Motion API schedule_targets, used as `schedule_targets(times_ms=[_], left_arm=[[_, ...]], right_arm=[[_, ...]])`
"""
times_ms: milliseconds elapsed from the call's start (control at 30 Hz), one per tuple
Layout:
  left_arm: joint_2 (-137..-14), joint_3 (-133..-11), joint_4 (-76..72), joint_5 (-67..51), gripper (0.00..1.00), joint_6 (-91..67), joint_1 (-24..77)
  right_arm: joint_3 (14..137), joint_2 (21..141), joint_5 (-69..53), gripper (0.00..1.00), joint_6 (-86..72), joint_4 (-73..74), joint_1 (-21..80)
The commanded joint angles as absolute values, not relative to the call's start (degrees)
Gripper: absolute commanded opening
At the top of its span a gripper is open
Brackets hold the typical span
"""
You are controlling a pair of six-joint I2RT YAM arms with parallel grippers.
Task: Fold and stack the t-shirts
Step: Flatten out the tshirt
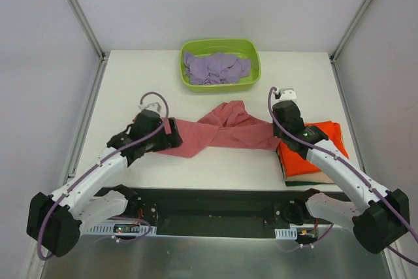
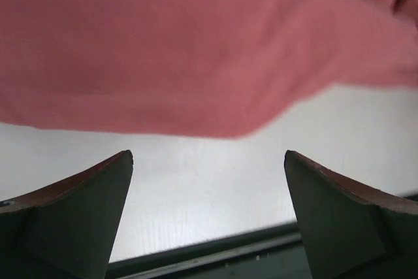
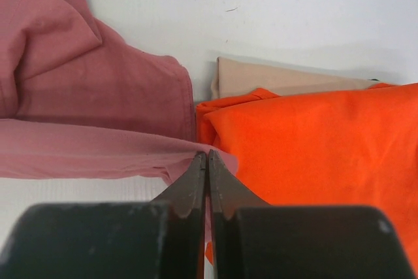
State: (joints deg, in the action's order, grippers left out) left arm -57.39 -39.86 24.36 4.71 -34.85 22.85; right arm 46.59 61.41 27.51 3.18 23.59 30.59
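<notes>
My grippers will lift the salmon-red t-shirt (image 1: 196, 140) by its right end and its left end, and, with loose, overlapping folds (image 1: 230, 115) heaped along its middle, it will fall open into a broad hanging sheet.
The salmon-red t-shirt (image 1: 222, 129) lies stretched and bunched across the middle of the table. My right gripper (image 3: 208, 155) is shut on its right edge (image 3: 98, 148), just left of the folded orange t-shirt (image 1: 313, 151), which lies on the tan one (image 3: 281, 80). My left gripper (image 2: 209, 158) is open at the shirt's left end (image 2: 183, 50), with bare table between its fingers. In the top view the left gripper (image 1: 171, 134) hovers above the cloth. The lavender shirt (image 1: 215, 68) lies crumpled in the tub.
The lime-green tub (image 1: 220, 63) stands at the back middle of the white table (image 1: 130, 83). A dark strip (image 1: 215, 204) runs along the near edge between the arm bases. Metal frame posts stand at the back corners.
</notes>
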Motion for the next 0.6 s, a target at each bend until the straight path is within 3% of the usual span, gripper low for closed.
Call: schedule_targets(times_ms=[0,267,567], left_arm=[[-56.68,-35.07,14.59,-1.79,0.99,-32.26,37.57],[-74.78,-41.74,15.38,6.33,0.93,-32.52,44.82],[-83.75,-44.38,16.61,14.84,0.74,-39.19,46.67]], right_arm=[[45.79,58.36,25.41,0.01,2.37,20.83,29.88],[43.51,54.23,25.05,0.01,2.9,21.27,29.71],[42.8,53.0,24.0,0.01,2.9,20.92,29.09]])
